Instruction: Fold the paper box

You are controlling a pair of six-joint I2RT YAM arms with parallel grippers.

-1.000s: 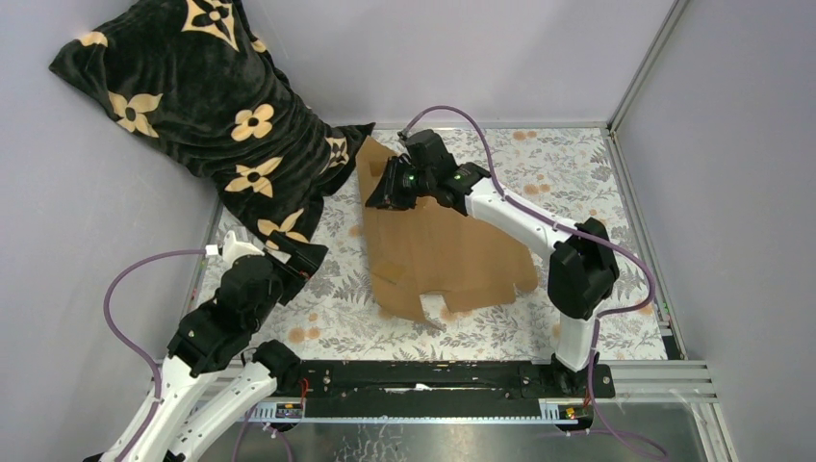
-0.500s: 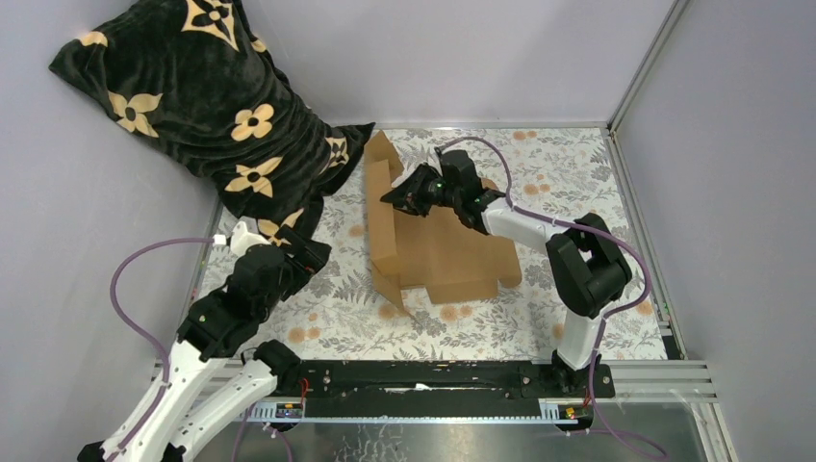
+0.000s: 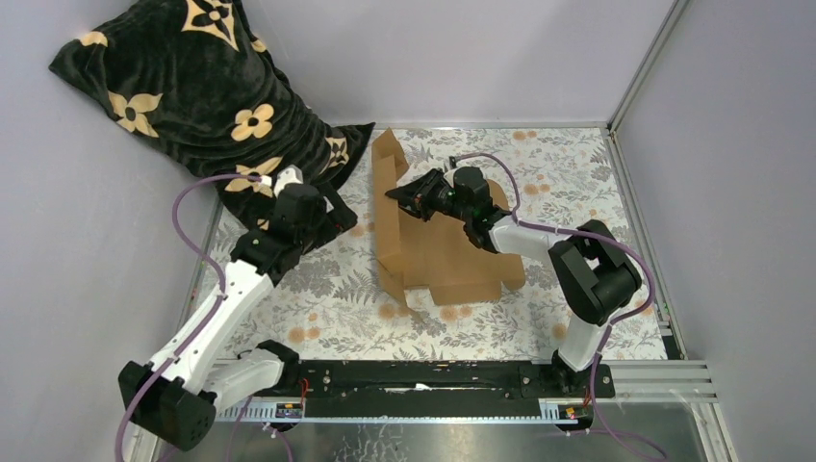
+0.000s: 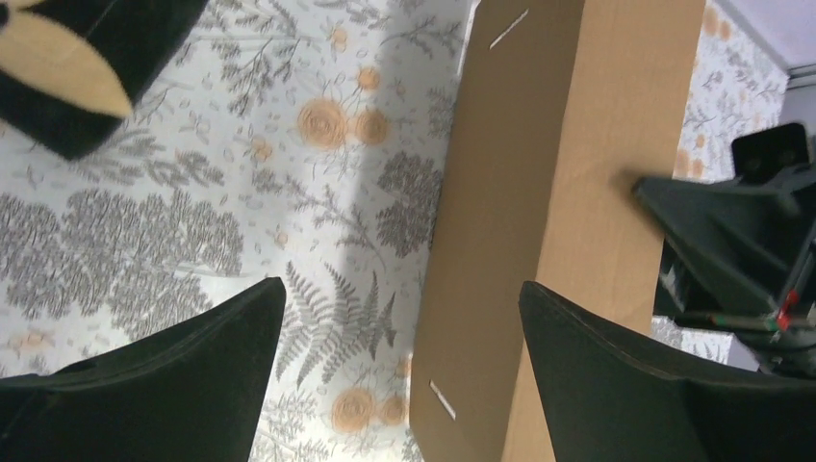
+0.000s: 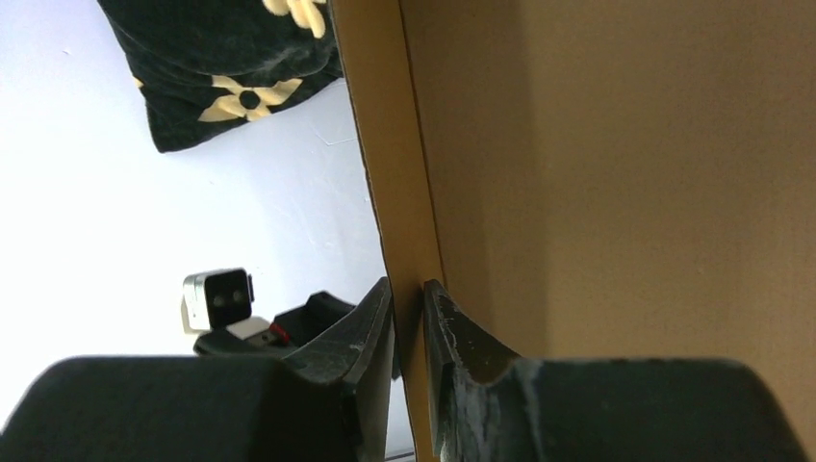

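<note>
Only my right gripper is holding the standing side's top edge [image 3: 387, 204], so my left gripper should support the standing side of the box before my right gripper goes to the near flap [image 3: 466, 293].
The paper box [image 3: 452, 255] is a brown cardboard sheet lying mid-table, its left panel folded up into a standing wall. My right gripper [image 3: 397, 195] reaches in from the right and is shut on that wall's top edge. In the right wrist view the two fingers pinch the thin cardboard edge [image 5: 385, 144] at the right gripper [image 5: 409, 289]. My left gripper [image 3: 339, 218] hovers open just left of the wall, apart from it. In the left wrist view the left gripper [image 4: 401, 289] has its fingers spread wide over the panel's outer face [image 4: 539, 173] and the floral cloth.
A black cushion with beige flowers [image 3: 192, 87] leans in the back left corner, close behind my left arm. A floral cloth [image 3: 577, 173] covers the table. Grey walls and a metal frame post [image 3: 640, 72] bound the space on three sides.
My left arm has swung from the near left up to the box's left side. My right gripper has pulled the gripped panel slightly to the right and stood it more upright.
</note>
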